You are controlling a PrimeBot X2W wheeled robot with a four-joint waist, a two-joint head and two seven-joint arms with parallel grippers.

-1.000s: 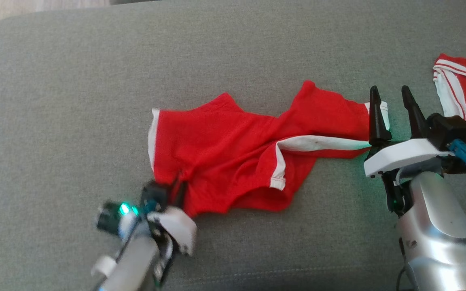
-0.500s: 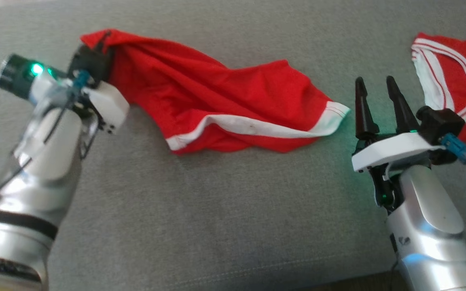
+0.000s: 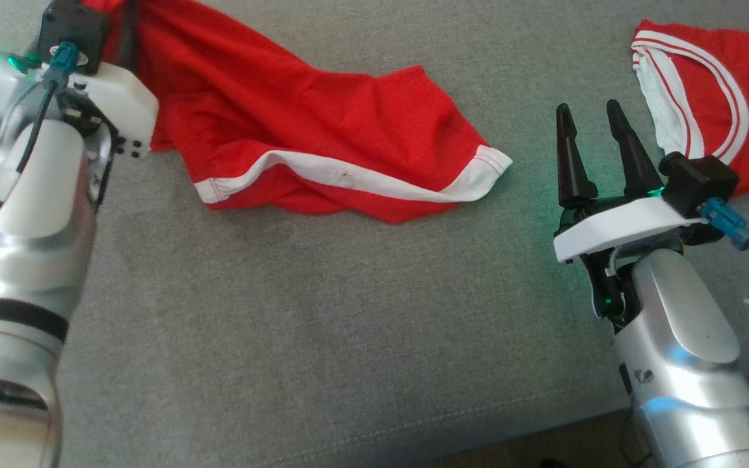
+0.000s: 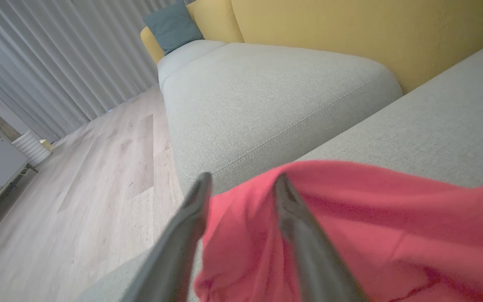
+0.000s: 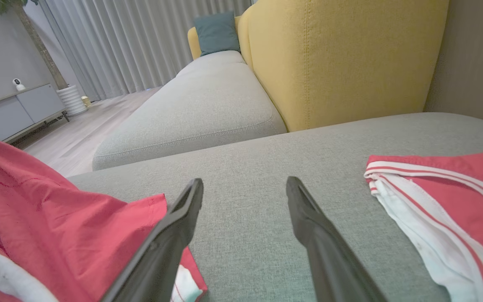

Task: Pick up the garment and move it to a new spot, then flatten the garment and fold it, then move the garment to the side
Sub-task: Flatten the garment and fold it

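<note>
The white stripe (image 3: pixel 348 176) curves in a loose wave (image 3: pixel 274 157) from the waistband end, so the stripe will straighten out when I pull its ends apart.
The red garment (image 3: pixel 322 130) with white trim lies stretched across the grey sofa seat (image 3: pixel 348 312), its left end raised at my left gripper (image 3: pixel 129 23). In the left wrist view the left gripper (image 4: pixel 241 180) has its fingers parted, with the red garment (image 4: pixel 350 226) lying loose between and around them. My right gripper (image 3: pixel 588 110) hovers open just right of the garment's white-hemmed end, nothing between its fingers. From the right wrist, the right gripper (image 5: pixel 245 182) stands over bare cushion, the garment (image 5: pixel 57 218) at its left.
A second red and white garment (image 3: pixel 706 97) lies at the far right, seen also as the striped red garment (image 5: pixel 455 188). A yellow backrest (image 5: pixel 342 54) rises behind the seat. Wooden floor (image 4: pixel 99 167) lies beyond the left edge.
My left arm carried the garment's end up and away to the far left, stretching the cloth out, and its fingers have now parted. The head camera shifted. The right gripper stayed open.
</note>
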